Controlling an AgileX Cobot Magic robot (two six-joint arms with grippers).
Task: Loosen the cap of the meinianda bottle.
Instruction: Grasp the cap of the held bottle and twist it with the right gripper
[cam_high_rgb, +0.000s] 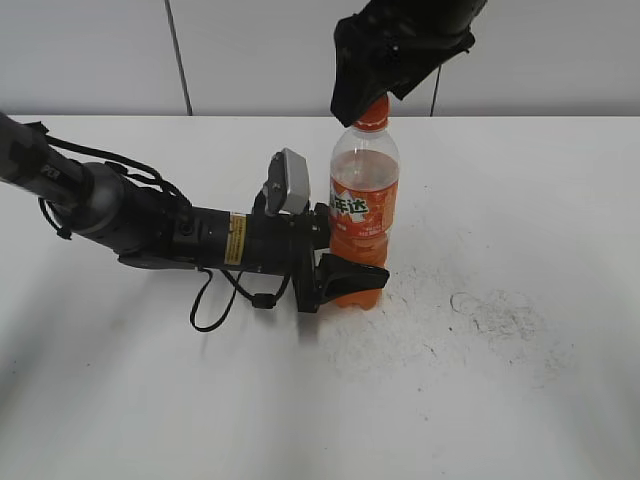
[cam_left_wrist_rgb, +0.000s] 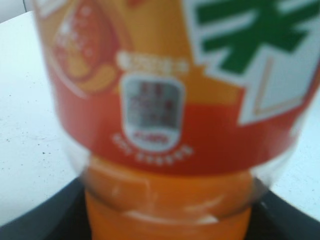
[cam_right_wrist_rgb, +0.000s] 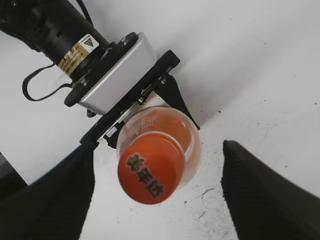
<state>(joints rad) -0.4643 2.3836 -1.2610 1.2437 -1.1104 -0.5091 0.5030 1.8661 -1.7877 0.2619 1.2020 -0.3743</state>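
Note:
An orange ring (cam_high_rgb: 371, 126) goes around the bottle's neck below the orange cap (cam_high_rgb: 374, 108), so the cap should come off the bottle and leave its ring behind when I lift it.
The meinianda bottle (cam_high_rgb: 364, 215) stands upright on the white table, clear plastic with orange drink and an orange label. My left gripper (cam_high_rgb: 345, 262) is shut on its lower body from the left; the bottle (cam_left_wrist_rgb: 175, 125) fills the left wrist view, blurred, with dark fingers at the bottom corners. The orange cap (cam_high_rgb: 374, 113) sits on the neck. My right gripper (cam_high_rgb: 375, 75) hangs just above it, open. In the right wrist view the cap (cam_right_wrist_rgb: 150, 172) with dark print lies between the two spread black fingers (cam_right_wrist_rgb: 157, 192), touching neither.
The white table (cam_high_rgb: 500, 380) carries grey scuff marks right of the bottle (cam_high_rgb: 490, 310). The left arm and its cable (cam_high_rgb: 150, 220) lie across the table's left half. A grey wall stands behind.

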